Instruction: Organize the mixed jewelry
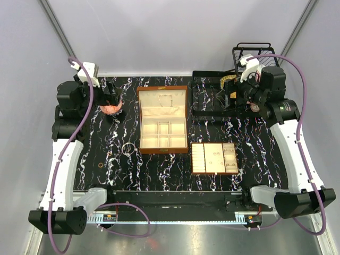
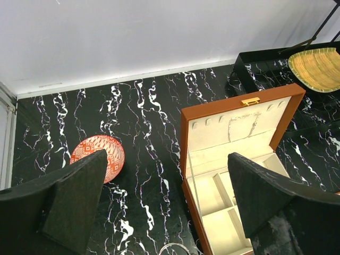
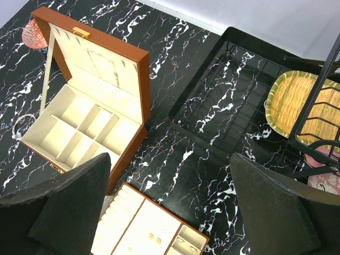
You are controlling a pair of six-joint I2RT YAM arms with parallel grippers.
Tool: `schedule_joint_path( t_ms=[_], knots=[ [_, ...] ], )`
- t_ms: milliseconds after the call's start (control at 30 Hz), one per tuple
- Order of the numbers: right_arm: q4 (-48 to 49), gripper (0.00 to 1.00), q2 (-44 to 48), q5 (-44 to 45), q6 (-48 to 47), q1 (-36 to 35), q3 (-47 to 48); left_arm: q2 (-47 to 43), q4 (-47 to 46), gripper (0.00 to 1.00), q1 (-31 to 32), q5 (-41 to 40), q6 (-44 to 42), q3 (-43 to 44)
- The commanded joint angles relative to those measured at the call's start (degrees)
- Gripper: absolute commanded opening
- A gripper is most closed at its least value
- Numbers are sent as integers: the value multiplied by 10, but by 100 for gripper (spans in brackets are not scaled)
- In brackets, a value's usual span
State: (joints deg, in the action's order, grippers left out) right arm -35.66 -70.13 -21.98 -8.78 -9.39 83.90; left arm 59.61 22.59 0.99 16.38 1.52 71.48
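Observation:
The silvery wire hoop (image 1: 128, 149) is clear of the brown box, so the robot's left gripper stays open and keeps going toward the hoop's rim (image 1: 131, 154) until its fingers are on either side of that rim.
A silvery wire hoop (image 1: 127, 149) lies on the black marble table left of the open brown box (image 1: 162, 119). Its top arc shows in the left wrist view (image 2: 175, 247), and it shows at the right wrist view's left edge (image 3: 18, 125). A tiny coppery ring (image 1: 101, 166) lies nearer the front left. Tiny glinting bits (image 3: 154, 240) sit in the flat cream tray (image 1: 213, 158). My left gripper (image 1: 109, 96) is open and empty, raised at the back left. My right gripper (image 1: 234, 95) is open and empty, raised at the back right.
A red patterned bowl (image 1: 111, 108) sits under the left gripper and shows in the left wrist view (image 2: 98, 156). A black wire tray (image 3: 228, 95) and a woven yellow plate (image 3: 297, 106) stand at the back right. A thin chain (image 2: 234, 125) hangs in the box lid.

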Motion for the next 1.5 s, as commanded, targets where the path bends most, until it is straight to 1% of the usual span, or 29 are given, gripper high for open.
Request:
schedule_joint_path(
  t_ms=[0,233,333,433,467,533,567,700,933,967,1100,1167,1300,1467],
  knots=[
    [2,100,11,10,-8,-6,3,-25,-27,99,1,15,0,-4],
    [-1,100,22,-3,-19,-6,-18,-40,1,99,1,-4,-12,-8],
    [-18,100,17,3,-25,-6,-27,-48,26,99,1,-9,-49,-16],
    [-23,100,14,11,-31,-6,-45,-57,61,99,1,15,-104,-28],
    [-23,100,15,11,-30,-7,-51,-63,70,99,1,23,-134,-36],
    [-11,100,20,10,-29,-6,-74,-67,102,99,1,43,-160,-44],
    [5,100,28,9,-30,-7,-97,-71,112,99,1,56,-191,-55],
    [30,100,37,14,-33,-6,-133,-73,158,99,1,76,-262,-93],
    [41,100,42,12,-41,-6,-159,-74,185,99,1,91,-348,-165],
    [46,100,45,11,-42,-6,-167,-72,189,99,1,98,-372,-182],
    [52,100,45,11,-40,-6,-182,-57,193,98,1,113,-434,-230],
    [52,100,46,11,-38,-6,-183,-34,193,97,2,114,-459,-246],
    [52,100,50,9,-38,-6,-184,15,192,92,4,117,-478,-249],
    [52,100,50,10,-39,-6,-186,71,191,88,9,119,-506,-249]
  ],
)
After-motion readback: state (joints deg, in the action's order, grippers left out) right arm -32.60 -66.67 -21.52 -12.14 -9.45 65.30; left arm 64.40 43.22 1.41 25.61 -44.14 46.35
